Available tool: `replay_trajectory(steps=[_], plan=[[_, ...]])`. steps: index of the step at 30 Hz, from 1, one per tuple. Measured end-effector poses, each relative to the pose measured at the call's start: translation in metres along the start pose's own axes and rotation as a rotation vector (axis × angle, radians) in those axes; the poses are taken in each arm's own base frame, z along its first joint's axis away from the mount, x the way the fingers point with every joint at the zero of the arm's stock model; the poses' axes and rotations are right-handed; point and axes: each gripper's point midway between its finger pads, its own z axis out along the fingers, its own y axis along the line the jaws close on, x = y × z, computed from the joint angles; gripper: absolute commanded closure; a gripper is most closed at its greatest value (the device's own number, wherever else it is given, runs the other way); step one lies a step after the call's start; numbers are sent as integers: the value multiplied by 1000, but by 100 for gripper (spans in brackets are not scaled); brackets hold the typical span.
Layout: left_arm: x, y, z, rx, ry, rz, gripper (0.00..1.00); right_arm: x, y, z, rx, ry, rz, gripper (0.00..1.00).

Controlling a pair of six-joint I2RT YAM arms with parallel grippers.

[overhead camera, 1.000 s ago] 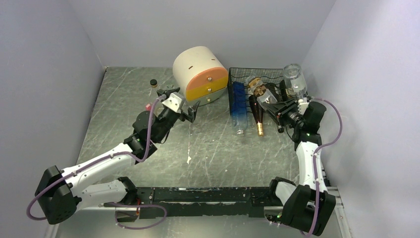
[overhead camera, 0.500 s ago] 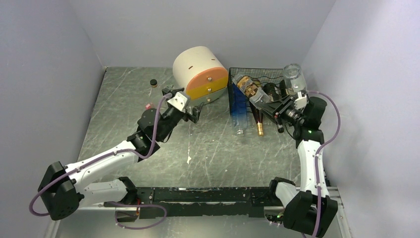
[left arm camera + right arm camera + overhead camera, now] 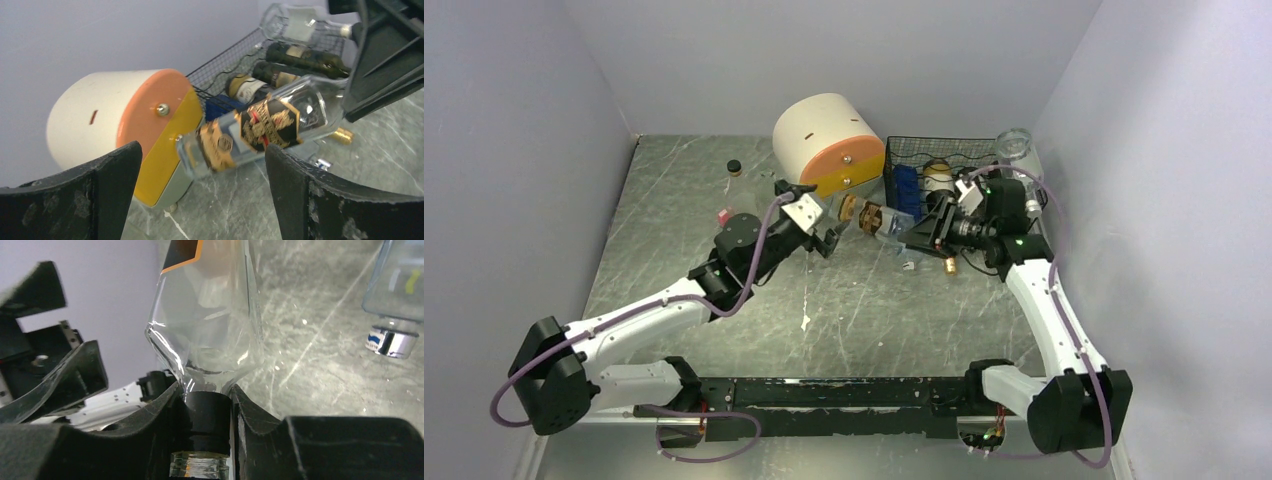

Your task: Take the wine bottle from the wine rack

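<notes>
My right gripper should keep gripping the wine bottle's neck [image 3: 206, 410] until my left gripper closes on the labelled body [image 3: 871, 217], which hangs free in front of the open fingers.
The wine bottle [image 3: 871, 216] is clear glass with a gold and black label [image 3: 260, 127]. It hangs roughly level above the table, left of the black wire wine rack [image 3: 936, 158], base pointing left. My right gripper [image 3: 924, 232] is shut on its black-banded neck [image 3: 206, 412], fingers [image 3: 255, 415] pressed on both sides. My left gripper [image 3: 829, 236] stands open just above and before the bottle's base. Its two fingers [image 3: 75, 195] are wide apart with nothing between them.
The cream-and-orange round drawer unit [image 3: 829, 145] stands just behind the bottle's base. The rack still holds a blue bottle [image 3: 906, 190], dark bottles [image 3: 300, 55] and a clear bottle [image 3: 1016, 150] on top. A tall clear black-capped bottle [image 3: 734, 168] stands far left.
My right arm has swung the wine bottle leftward and down, out of the rack, base toward the left gripper. The left gripper has moved right and stayed open.
</notes>
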Motion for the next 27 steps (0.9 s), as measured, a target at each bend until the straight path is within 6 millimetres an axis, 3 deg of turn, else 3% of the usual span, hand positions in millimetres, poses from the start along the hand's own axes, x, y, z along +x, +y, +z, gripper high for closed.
replay_trajectory(steps=[5, 13, 19, 27], plan=[[15, -35, 7, 169, 40, 67, 5, 28, -15, 16, 96, 119, -22, 100], [56, -102, -3, 450, 125, 225, 5, 65, -20, 30, 204, 251, -136, 100], [67, -122, -9, 519, 129, 340, 5, 82, -18, 32, 225, 304, -190, 100], [101, -133, -9, 562, 205, 403, 5, 79, -14, 34, 244, 298, -248, 100]])
